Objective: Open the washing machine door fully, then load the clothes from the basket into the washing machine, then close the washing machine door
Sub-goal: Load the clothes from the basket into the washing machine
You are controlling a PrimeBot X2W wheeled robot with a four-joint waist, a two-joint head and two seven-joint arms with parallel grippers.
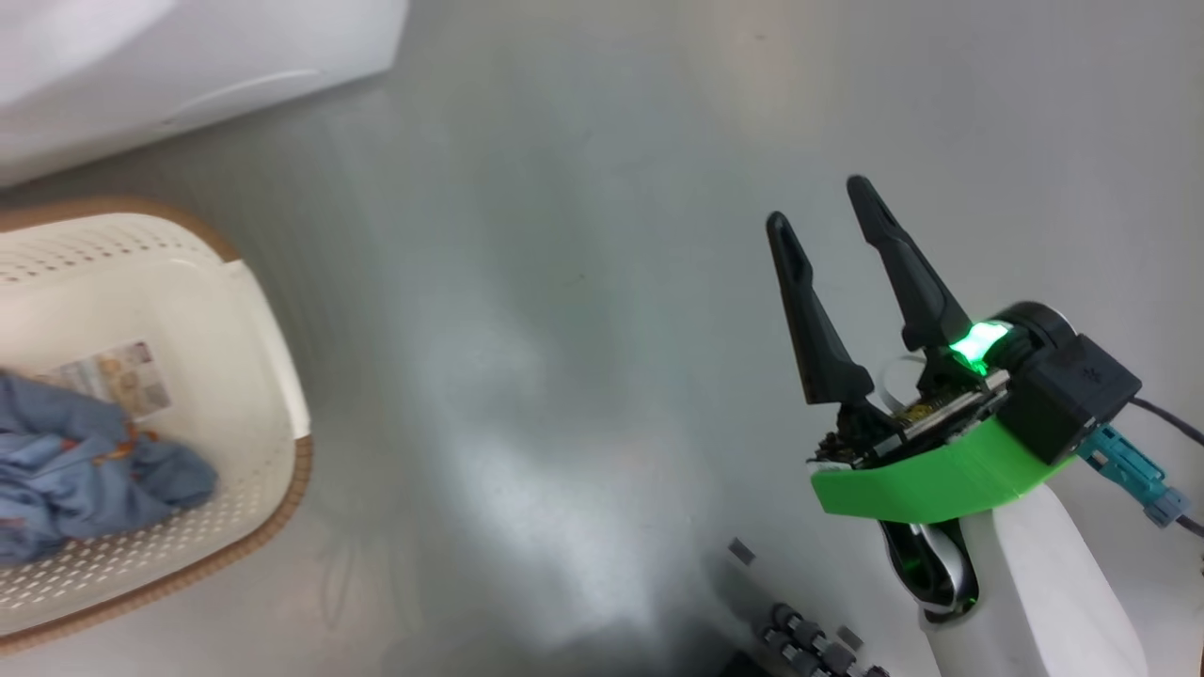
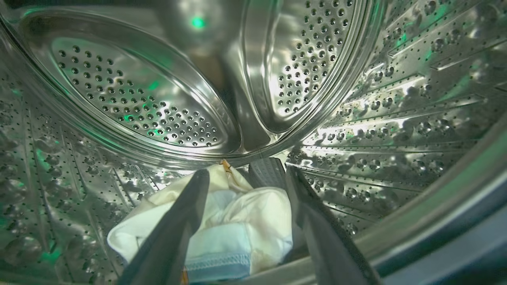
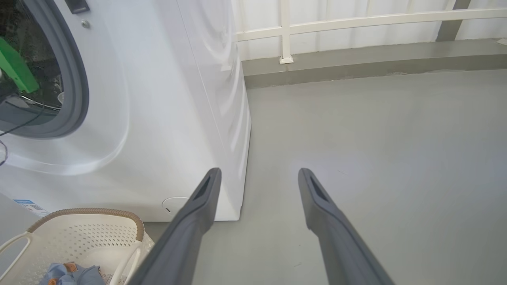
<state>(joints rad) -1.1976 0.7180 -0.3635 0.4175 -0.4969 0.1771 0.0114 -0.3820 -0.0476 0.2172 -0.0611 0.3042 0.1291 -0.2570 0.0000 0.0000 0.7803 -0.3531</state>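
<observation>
Cream basket's bottom shows around the crumpled light blue bundle, so the bundle will come up whole when I lift, leaving the basket empty.
My left gripper is inside the washing machine's steel drum, open. A cream and light blue bundle of clothes lies on the drum floor under and between its fingers. The other light blue bundle lies in the cream basket on the floor, at the left of the head view. My right gripper hangs open and empty over bare floor, well right of the basket. The right wrist view takes in the white washing machine, its grey gasket and the basket. The door is out of view.
The green part of my left arm reaches into the drum opening. A round filter cap and a blue sticker sit low on the machine front. Grey floor stretches to the right, up to a kerb with a white railing.
</observation>
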